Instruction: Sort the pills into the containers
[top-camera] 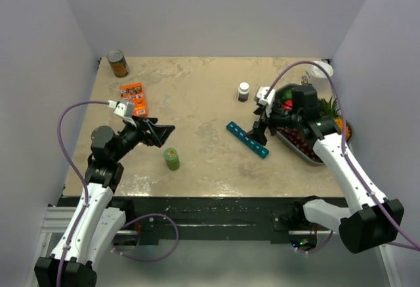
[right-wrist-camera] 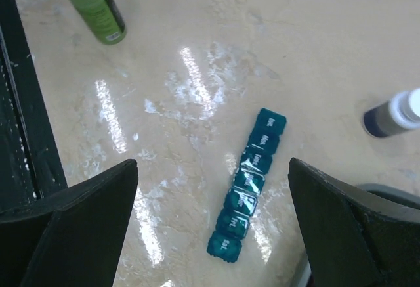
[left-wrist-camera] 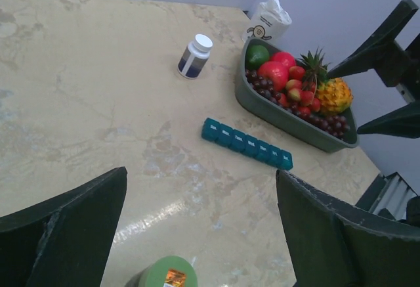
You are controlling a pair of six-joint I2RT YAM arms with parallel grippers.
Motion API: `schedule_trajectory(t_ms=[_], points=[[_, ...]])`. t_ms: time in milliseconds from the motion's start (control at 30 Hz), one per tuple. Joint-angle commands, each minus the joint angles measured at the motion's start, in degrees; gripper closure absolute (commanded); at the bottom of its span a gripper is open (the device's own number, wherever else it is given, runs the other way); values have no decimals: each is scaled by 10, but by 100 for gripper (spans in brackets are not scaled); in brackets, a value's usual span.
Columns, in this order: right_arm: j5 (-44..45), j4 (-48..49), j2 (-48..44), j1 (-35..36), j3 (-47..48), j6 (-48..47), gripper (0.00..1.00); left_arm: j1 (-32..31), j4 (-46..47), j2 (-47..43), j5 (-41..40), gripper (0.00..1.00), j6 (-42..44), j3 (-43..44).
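Observation:
My right gripper should keep lowering its open fingers, since they are across the teal pill organiser's narrow width [right-wrist-camera: 248,180], toward its far end [top-camera: 234,129] until they straddle it.
The teal pill organiser [top-camera: 247,140] lies flat on the table right of centre, a row of seven shut lids marked with days. It also shows in the left wrist view [left-wrist-camera: 247,144] and the right wrist view [right-wrist-camera: 247,185]. I see no loose pills. My right gripper [top-camera: 260,128] is open and empty, hovering well above the organiser's near end. My left gripper [top-camera: 162,132] is open and empty, well left of the organiser and above a green bottle [left-wrist-camera: 201,188].
A small dark bottle with a white cap [top-camera: 243,90] stands behind the organiser. A grey fruit tray [top-camera: 296,148] sits at the right edge. A green bottle [top-camera: 172,159] stands below my left gripper. An orange packet [top-camera: 134,98] and a can [top-camera: 118,64] lie far left.

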Motion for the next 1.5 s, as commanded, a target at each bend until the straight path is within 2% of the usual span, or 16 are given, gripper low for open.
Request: schedule_trajectory(t_ms=[0,200,333,533,667,1000,1467], points=[[59,2,26,84,-11,-46,1,-3,-10,-2,29,1,-50,-6],[191,33,106,158,-22,-17,1,-3,-40,-21,11,2,-61,-12],[269,70,150,172,-40,11,1,-3,-47,-30,4,2,-70,-20],[329,97,179,178,-55,28,7,-3,-47,-35,0,2,-75,-27],[384,109,197,178,-52,40,7,-3,-48,-36,1,2,-72,-28],[391,100,281,166,-8,71,18,-3,-65,-45,-4,2,-53,-31],[355,85,334,134,20,77,26,-3,-64,-45,11,2,-38,-37]])
